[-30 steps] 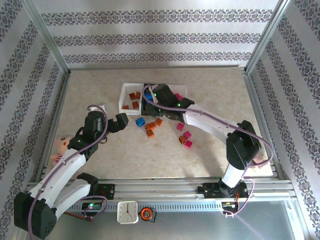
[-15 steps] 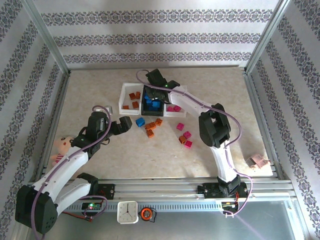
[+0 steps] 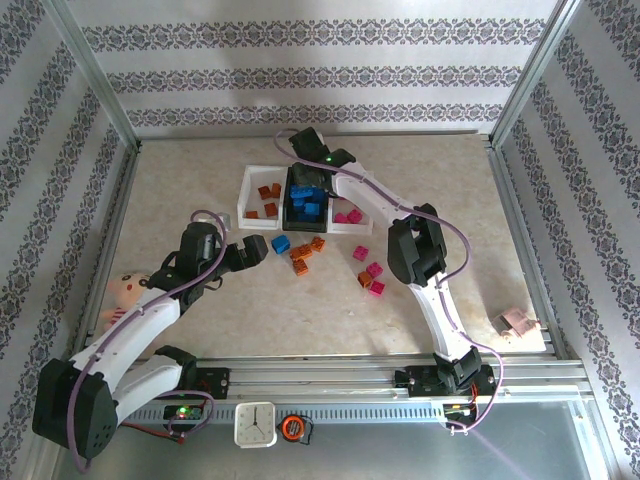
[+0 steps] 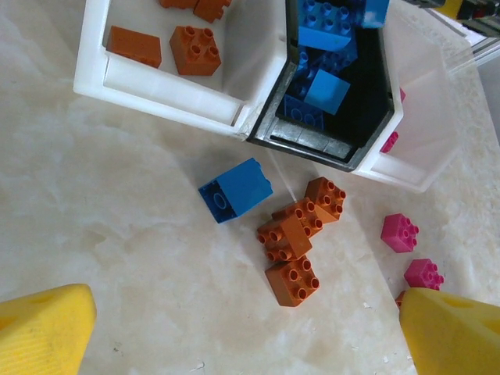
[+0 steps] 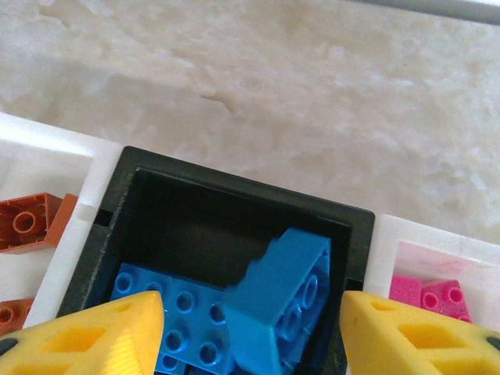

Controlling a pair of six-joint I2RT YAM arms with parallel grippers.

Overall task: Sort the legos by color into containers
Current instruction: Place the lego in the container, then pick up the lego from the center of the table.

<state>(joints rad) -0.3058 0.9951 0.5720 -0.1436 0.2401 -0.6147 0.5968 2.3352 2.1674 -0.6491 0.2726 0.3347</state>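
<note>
My open right gripper is hanging over the black bin (image 3: 304, 207). It should back out of the way before my left gripper brings the loose blue lego (image 3: 281, 244) there.
Three containers stand in a row: a white bin (image 3: 250, 197) with orange legos, a black bin (image 3: 290, 205) with blue ones, and a white bin (image 3: 352, 226) with pink ones. My right gripper (image 5: 250, 336) hangs open over the black bin (image 5: 234, 187); a blue lego (image 5: 285, 301) lies tilted and blurred inside it, clear of both fingers. My left gripper (image 4: 248, 336) is open and empty just short of a loose blue lego (image 4: 236, 190) and four orange legos (image 4: 293, 238). Pink legos (image 3: 370, 275) lie to the right on the table.
A small doll (image 3: 125, 290) lies at the left edge beside my left arm. A small pinkish object (image 3: 515, 322) sits at the right rail. A clock (image 3: 255, 425) and tape roll (image 3: 292, 428) rest on the near rail.
My right gripper came down and reached further back over the black bin, then opened and let go of a blue lego. My left gripper crept slightly toward the loose legos.
</note>
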